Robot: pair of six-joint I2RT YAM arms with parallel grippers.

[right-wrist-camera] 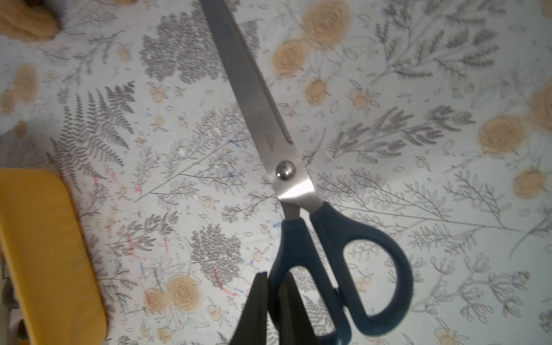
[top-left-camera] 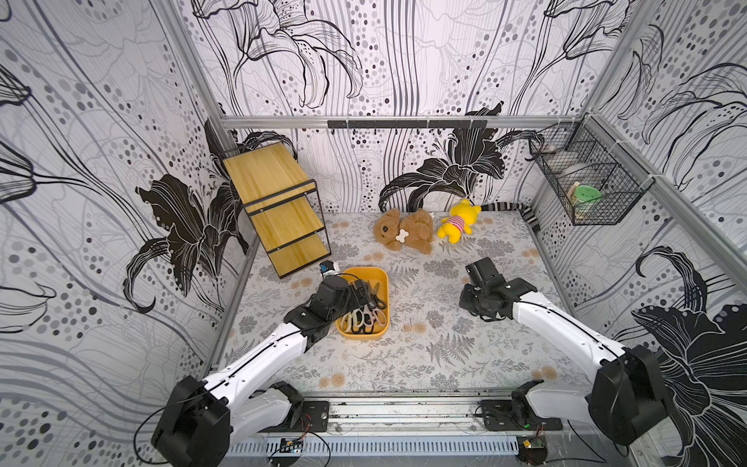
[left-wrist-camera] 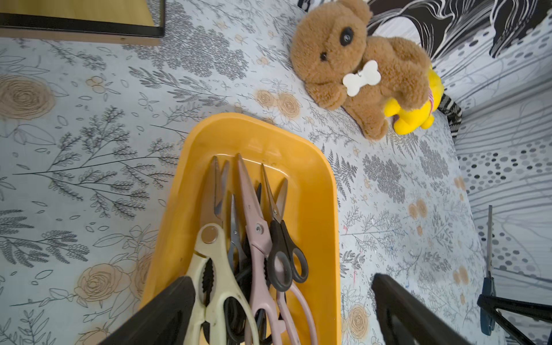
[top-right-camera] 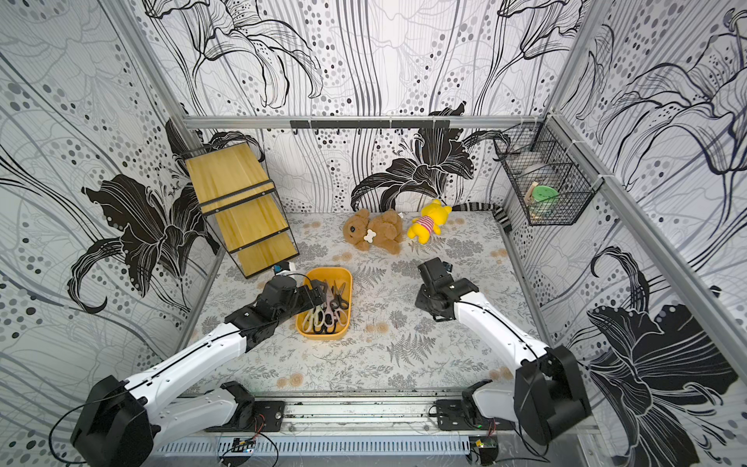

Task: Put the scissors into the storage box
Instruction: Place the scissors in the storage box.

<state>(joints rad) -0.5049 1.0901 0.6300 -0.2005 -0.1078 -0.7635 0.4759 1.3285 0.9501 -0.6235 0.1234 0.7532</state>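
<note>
The dark blue scissors (right-wrist-camera: 287,178) are in line with the storage box's long side, so my right gripper carries on over the storage box (top-left-camera: 368,310) and releases them inside.
The storage box (top-left-camera: 383,279) is an orange-yellow tray on the table's left half; it also shows in the other top view as the storage box (top-right-camera: 323,334). Several scissors (top-left-camera: 366,315) lie in it: a cream pair (left-wrist-camera: 215,268), a pinkish pair (left-wrist-camera: 257,233) and a small black pair (left-wrist-camera: 283,248) among them. My left gripper (left-wrist-camera: 282,279) hangs open over their handles, holding nothing. My right gripper (right-wrist-camera: 274,276) is shut on one handle loop of dark blue scissors (right-wrist-camera: 268,119), right of the box (right-wrist-camera: 44,239). The right arm (top-left-camera: 485,283) hides these scissors in both top views.
A wooden shelf rack (top-left-camera: 279,210) leans at the back left, close behind the box. A brown teddy (top-left-camera: 404,232) and a yellow plush (top-left-camera: 458,222) lie at the back. A black wire basket (top-left-camera: 586,182) hangs on the right wall.
</note>
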